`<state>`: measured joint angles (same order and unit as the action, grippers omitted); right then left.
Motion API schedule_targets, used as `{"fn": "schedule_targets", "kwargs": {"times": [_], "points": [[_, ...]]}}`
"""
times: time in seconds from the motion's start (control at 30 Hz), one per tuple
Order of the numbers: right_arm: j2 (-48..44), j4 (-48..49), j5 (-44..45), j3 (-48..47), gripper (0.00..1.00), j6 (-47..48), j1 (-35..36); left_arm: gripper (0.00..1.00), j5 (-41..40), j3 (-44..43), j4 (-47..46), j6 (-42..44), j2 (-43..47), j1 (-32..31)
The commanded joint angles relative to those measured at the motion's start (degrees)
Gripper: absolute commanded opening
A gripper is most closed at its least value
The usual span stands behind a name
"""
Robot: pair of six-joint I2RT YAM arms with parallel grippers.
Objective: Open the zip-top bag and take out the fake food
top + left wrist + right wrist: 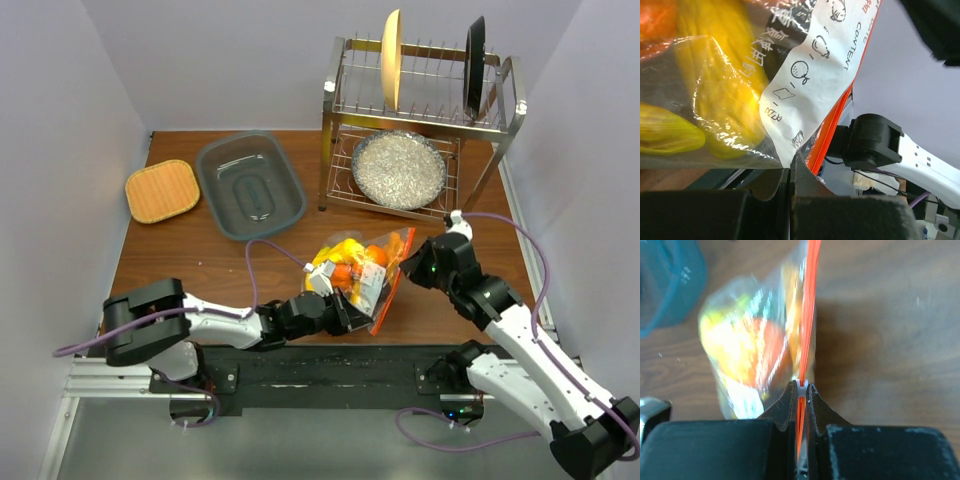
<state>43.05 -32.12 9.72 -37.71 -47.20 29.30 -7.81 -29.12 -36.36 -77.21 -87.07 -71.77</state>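
My left gripper is to keep holding the bag's lower edge while my right gripper clamps the white slider partway along the bag's strip, until the slider reaches the strip's far end.
The zip-top bag is stretched between my two grippers near the table's front middle, its orange-red zip strip running along its right side. The fake food is inside, showing yellow and orange pieces through the clear plastic. My left gripper is shut on the bag's lower edge; in the left wrist view its jaws pinch the plastic beside the white printed label. My right gripper is shut partway along the zip strip, clamping a small white slider on the strip.
A grey translucent tub and a woven square mat lie at the back left. A metal dish rack stands at the back right, holding a glittery silver plate, a beige plate and a black plate.
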Motion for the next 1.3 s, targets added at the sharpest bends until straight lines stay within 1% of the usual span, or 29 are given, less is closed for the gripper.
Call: {"fn": "schedule_targets", "kwargs": {"times": [0.0, 0.3, 0.4, 0.57, 0.67, 0.87, 0.9, 1.0, 1.13, 1.2, 1.23, 1.27], "points": [[3.7, 3.4, 10.8, -11.6, 0.0, 6.2, -0.4, 0.0, 3.3, -1.2, 7.3, 4.8, 4.8, -1.0], [11.5, 2.8, 11.1, -24.2, 0.0, 10.0, -0.4, 0.0, 4.9, -5.5, 12.5, 7.6, 10.1, -1.2], [14.0, 1.9, 12.4, -27.4, 0.0, 11.4, -0.5, 0.0, 5.5, -6.9, 14.1, 8.2, 11.7, -1.2], [18.6, 2.1, 10.7, -31.4, 0.0, 12.1, -0.5, 0.0, 6.0, -8.7, 16.6, 8.4, 14.8, -1.2], [21.0, 2.2, 10.1, -34.3, 0.0, 12.6, -0.5, 0.0, 6.0, -10.5, 18.8, 8.7, 15.7, -1.1], [25.5, 2.3, 8.4, -40.6, 0.0, 13.6, -0.4, 0.0, 7.6, -12.6, 16.8, 10.0, 16.0, 0.1], [26.3, 2.1, 8.3, -42.0, 0.0, 13.9, -0.5, 0.0, 7.6, -13.2, 18.2, 10.3, 15.9, 0.3], [27.1, 2.7, 7.7, -42.3, 0.0, 14.0, -0.4, 0.0, 7.6, -14.2, 19.8, 11.0, 15.5, 1.5], [27.2, 4.6, 5.8, -38.5, 0.0, 13.3, -0.3, 0.09, 7.6, -10.4, 16.9, 10.4, 14.8, 3.3], [26.9, 5.4, 5.3, -36.7, 0.0, 13.0, -0.3, 0.14, 9.1, -9.5, 16.0, 10.6, 14.2, 3.7], [26.8, 5.5, 5.1, -36.3, 0.0, 12.9, -0.3, 0.23, 9.0, -9.0, 16.0, 10.8, 14.2, 3.9], [26.8, 5.8, 4.8, -35.9, 0.0, 12.8, -0.4, 0.25, 8.8, -8.8, 16.1, 11.3, 14.0, 4.0]]}}
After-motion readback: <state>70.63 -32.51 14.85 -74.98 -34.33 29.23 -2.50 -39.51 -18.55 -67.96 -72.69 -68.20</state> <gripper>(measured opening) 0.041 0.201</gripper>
